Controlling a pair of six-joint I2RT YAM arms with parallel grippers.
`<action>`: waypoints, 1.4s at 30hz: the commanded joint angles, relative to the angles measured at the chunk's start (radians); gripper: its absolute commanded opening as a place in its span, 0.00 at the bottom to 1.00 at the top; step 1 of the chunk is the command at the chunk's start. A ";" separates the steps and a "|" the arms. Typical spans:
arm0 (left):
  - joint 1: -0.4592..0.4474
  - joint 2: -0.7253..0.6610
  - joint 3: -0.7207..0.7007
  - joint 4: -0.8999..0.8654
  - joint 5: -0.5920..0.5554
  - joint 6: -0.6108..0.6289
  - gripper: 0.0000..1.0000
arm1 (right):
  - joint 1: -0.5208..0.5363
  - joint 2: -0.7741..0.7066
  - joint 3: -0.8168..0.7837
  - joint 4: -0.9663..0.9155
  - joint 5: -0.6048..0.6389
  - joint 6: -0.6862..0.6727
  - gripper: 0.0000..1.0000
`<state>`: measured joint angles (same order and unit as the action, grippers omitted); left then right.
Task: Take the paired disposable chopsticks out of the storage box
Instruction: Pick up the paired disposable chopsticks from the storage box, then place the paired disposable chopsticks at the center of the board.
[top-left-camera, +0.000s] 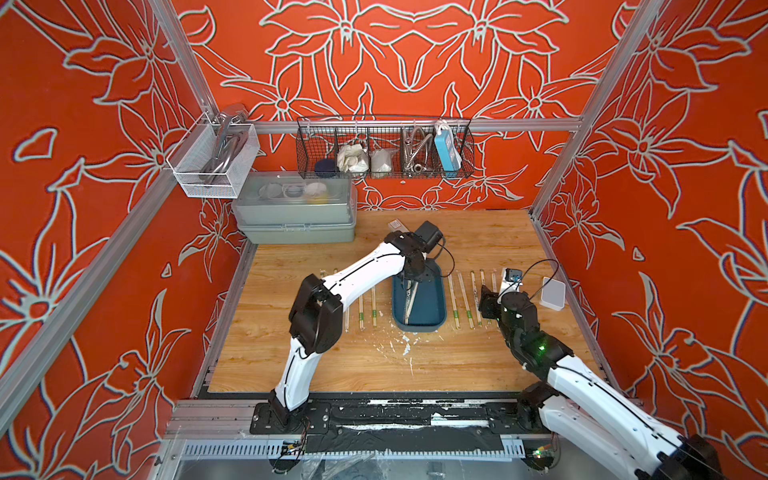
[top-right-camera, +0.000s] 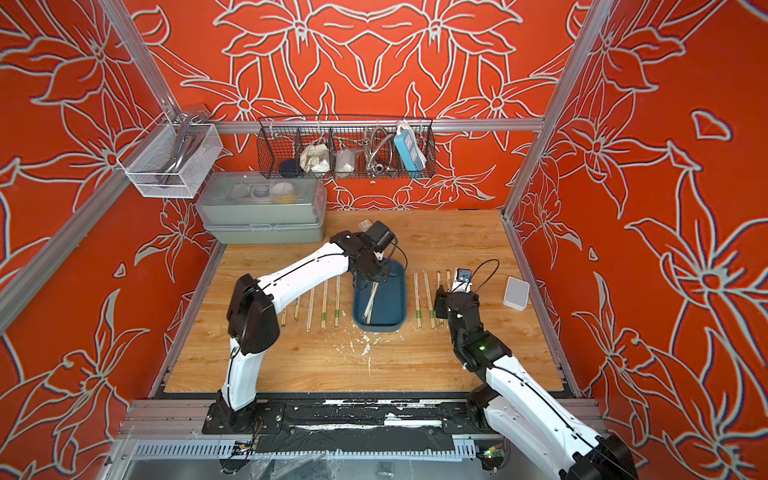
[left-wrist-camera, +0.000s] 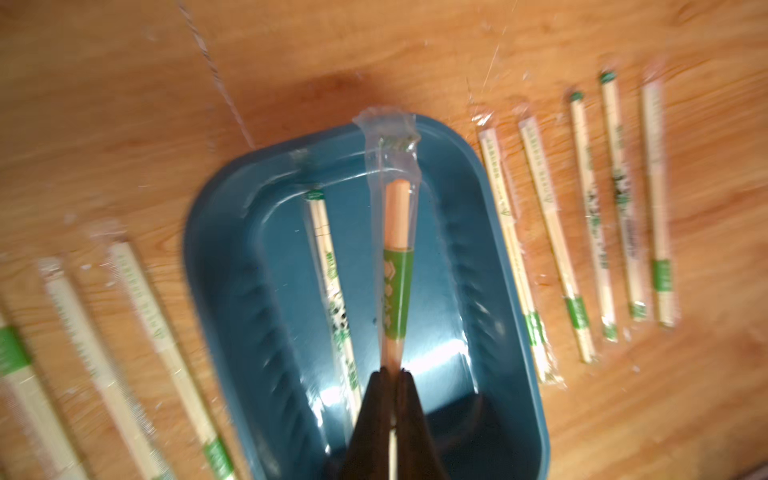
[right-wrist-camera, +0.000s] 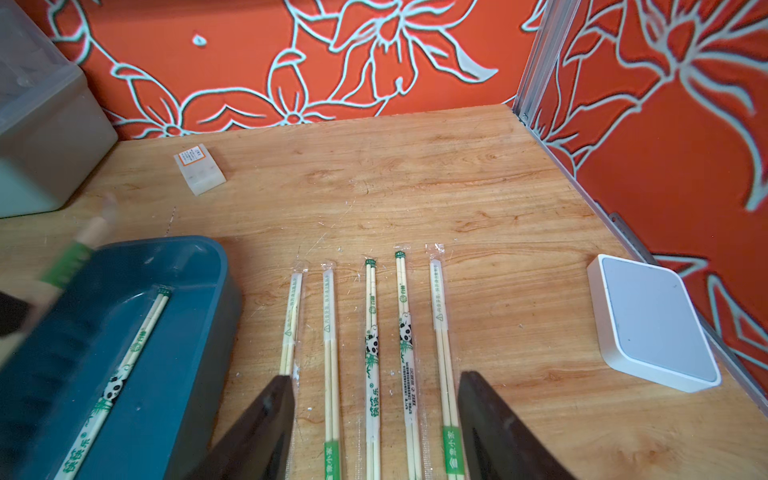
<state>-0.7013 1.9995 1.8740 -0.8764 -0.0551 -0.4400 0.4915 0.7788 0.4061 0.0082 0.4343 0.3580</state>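
Observation:
My left gripper should keep carrying its single pair past the row (top-right-camera: 283, 317) by the grey case and let go there, as the other pair (left-wrist-camera: 336, 308) lies flat in the storage box.
The dark teal storage box (top-left-camera: 432, 305) (left-wrist-camera: 216, 257) (right-wrist-camera: 195, 266) sits mid-table. My left gripper (left-wrist-camera: 392, 374) (top-left-camera: 409, 284) is over it, shut on one sleeved pair of disposable chopsticks (left-wrist-camera: 395, 270) that is tilted up from the box. A second pair (left-wrist-camera: 332, 286) (right-wrist-camera: 137, 345) lies flat inside. Several pairs lie in a row on the table left of the box (top-left-camera: 361, 309) and several more right of it (top-left-camera: 465, 299) (right-wrist-camera: 372, 332). My right gripper (right-wrist-camera: 374, 378) (top-left-camera: 487, 300) hangs open just above the right row, holding nothing.
A grey lidded case (top-left-camera: 297, 212) stands at the back left. A white flat box (top-left-camera: 553, 293) (right-wrist-camera: 652, 320) lies near the right wall. A small labelled white block (right-wrist-camera: 199, 168) is behind the storage box. Wire baskets (top-left-camera: 384, 149) (top-left-camera: 212, 160) hang on the walls.

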 joint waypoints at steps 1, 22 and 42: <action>0.061 -0.134 -0.087 -0.013 -0.009 0.003 0.00 | -0.004 0.014 -0.007 0.019 -0.022 -0.014 0.68; 0.611 -0.399 -0.711 0.301 -0.148 0.273 0.00 | -0.004 0.125 0.011 0.073 -0.163 -0.060 0.73; 0.695 -0.137 -0.651 0.339 -0.180 0.367 0.00 | -0.002 0.114 0.003 0.078 -0.158 -0.062 0.73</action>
<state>-0.0185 1.8526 1.2152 -0.5331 -0.2203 -0.0750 0.4908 0.9020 0.4061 0.0685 0.2859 0.3023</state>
